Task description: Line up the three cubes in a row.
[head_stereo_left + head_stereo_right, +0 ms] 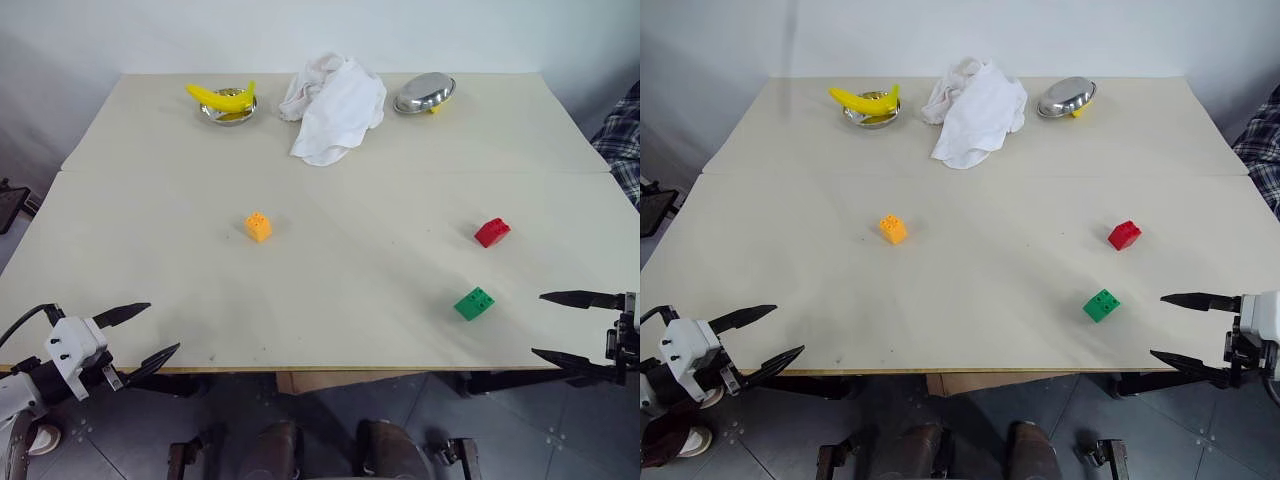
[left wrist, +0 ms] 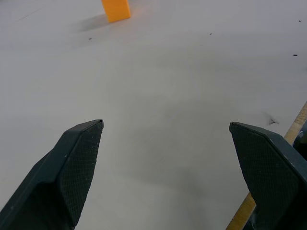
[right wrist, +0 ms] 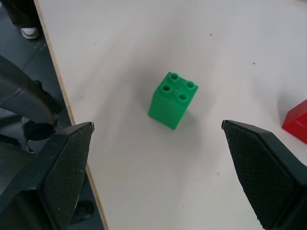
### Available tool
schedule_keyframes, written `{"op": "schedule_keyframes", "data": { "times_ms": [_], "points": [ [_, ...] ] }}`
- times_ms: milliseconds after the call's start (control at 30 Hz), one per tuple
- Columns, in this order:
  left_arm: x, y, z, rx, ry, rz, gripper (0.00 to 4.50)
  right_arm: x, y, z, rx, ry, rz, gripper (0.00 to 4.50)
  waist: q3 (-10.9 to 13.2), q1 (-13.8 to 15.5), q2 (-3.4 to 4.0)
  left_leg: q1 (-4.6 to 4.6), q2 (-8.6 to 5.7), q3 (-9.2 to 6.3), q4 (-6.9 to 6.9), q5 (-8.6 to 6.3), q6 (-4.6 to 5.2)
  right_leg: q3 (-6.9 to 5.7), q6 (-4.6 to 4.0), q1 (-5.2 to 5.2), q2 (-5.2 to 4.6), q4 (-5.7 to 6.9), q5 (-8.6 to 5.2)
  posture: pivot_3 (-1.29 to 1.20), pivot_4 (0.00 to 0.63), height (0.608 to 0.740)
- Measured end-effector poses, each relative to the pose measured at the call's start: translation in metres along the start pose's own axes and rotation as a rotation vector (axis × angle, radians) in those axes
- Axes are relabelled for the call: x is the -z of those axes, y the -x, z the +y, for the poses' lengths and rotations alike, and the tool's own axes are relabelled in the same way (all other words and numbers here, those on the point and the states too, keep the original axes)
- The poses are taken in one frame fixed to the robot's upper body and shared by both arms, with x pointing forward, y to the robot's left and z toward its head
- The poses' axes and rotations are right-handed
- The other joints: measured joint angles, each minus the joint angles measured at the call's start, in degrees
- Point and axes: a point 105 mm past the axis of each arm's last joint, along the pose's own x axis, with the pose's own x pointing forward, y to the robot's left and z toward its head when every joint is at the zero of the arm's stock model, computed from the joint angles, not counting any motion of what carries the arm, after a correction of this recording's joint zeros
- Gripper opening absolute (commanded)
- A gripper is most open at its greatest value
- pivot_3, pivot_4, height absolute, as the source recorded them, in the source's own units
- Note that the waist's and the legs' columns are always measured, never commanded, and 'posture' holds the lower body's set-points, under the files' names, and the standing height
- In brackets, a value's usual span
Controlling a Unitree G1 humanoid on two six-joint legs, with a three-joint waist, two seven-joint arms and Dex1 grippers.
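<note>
The red cube (image 1: 492, 232) is out of the line that runs from the green cube to the orange cube, so the robot's right gripper should place the red cube between them (image 1: 419, 265).
Three studded cubes lie apart on the pale table (image 1: 330, 290). The orange cube (image 1: 258, 227) sits left of centre, and its lower part also shows in the left wrist view (image 2: 115, 9). The red cube (image 1: 491, 232) is at the right, with the green cube (image 1: 474, 303) nearer the front edge below it. My left gripper (image 1: 140, 332) hangs open at the front left corner, empty, far from the orange cube. My right gripper (image 1: 555, 325) is open at the front right edge. The green cube (image 3: 172, 99) stands ahead of its spread fingers, apart from them, with the red cube (image 3: 298, 120) beyond.
At the table's back are a metal bowl holding a banana (image 1: 224, 99), a crumpled white cloth (image 1: 333, 104) and a tipped metal bowl (image 1: 424, 92). A plaid sleeve (image 1: 622, 140) shows at the right edge. The table's front edge (image 1: 300, 369) runs just before both grippers.
</note>
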Motion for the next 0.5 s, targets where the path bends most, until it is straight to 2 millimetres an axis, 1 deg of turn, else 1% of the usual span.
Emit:
{"op": "schedule_keyframes", "data": {
  "times_ms": [100, 300, 400, 500],
  "points": [
    [0.000, 0.000, -0.003, 0.012, 0.009, 0.007, 4.48, 0.000, -0.002, 0.000, 0.005, -0.004, -0.015, 4.50, 0.0, 0.0, 0.00, -0.01, -0.01, -0.01, 0.00, 0.00, 0.00, 0.00, 0.00, 0.00, 0.00, 0.00, 0.00, 0.00, 0.150, 0.740],
    [-0.014, -0.008, -0.006, 0.068, 0.091, -0.078, 4.48, 0.003, -0.002, 0.003, 0.024, -0.089, -0.018, 4.50, 0.0, 0.2, 0.01, -0.02, -0.01, -0.03, 0.04, 0.00, 0.00, 0.00, 0.00, 0.01, -0.01, 0.02, 0.00, 0.00, 0.150, 0.740],
    [-0.028, -0.029, -0.005, 0.143, 0.088, -0.137, 4.48, 0.001, 0.017, -0.006, 0.133, -0.100, -0.009, 4.50, 0.0, 0.5, 0.07, -0.02, -0.06, -0.06, 0.12, 0.00, 0.01, -0.01, 0.00, 0.09, -0.03, 0.02, 0.00, 0.00, 0.150, 0.740],
    [-0.050, -0.050, -0.010, 0.195, 0.073, -0.222, 4.48, 0.009, 0.047, -0.016, 0.273, -0.114, 0.040, 4.50, 0.0, 0.2, 0.04, -0.01, -0.07, -0.06, 0.11, -0.02, 0.05, 0.00, 0.01, 0.11, -0.03, 0.00, 0.01, 0.00, 0.150, 0.740]
  ]
}}
